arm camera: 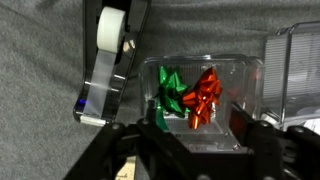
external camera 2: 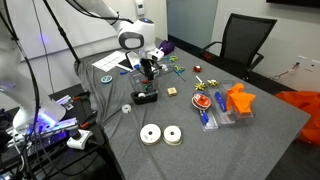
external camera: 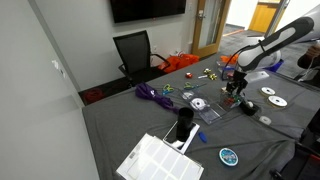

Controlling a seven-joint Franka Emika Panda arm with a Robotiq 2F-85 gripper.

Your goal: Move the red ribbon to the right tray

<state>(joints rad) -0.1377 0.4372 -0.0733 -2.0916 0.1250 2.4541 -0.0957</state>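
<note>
The green bow (arm camera: 172, 88) rests against the red ribbon within the open span of the robot's gripper, so the gripper should move over the red ribbon (arm camera: 204, 97) and pick up only the ribbon.
In the wrist view a red ribbon bow (arm camera: 205, 95) lies next to a green ribbon bow (arm camera: 171, 90) inside a small clear plastic tray (arm camera: 250, 68). My gripper (arm camera: 198, 135) is open, its two black fingers spread either side of the tray's near end, just above it and touching nothing. A second clear tray (arm camera: 300, 70) shows at the right edge. In both exterior views the gripper (external camera: 233, 92) (external camera 2: 148, 76) hangs over the tray (external camera 2: 142, 80) on the grey tablecloth.
A black tape dispenser (arm camera: 105, 70) lies left of the tray. The table also holds a purple bundle (external camera: 150, 93), discs (external camera: 270, 92), a black cup (external camera: 184, 128), white sheets (external camera: 160, 160), white tape rolls (external camera 2: 160, 134) and an orange piece (external camera 2: 238, 100). A black chair (external camera: 135, 52) stands behind.
</note>
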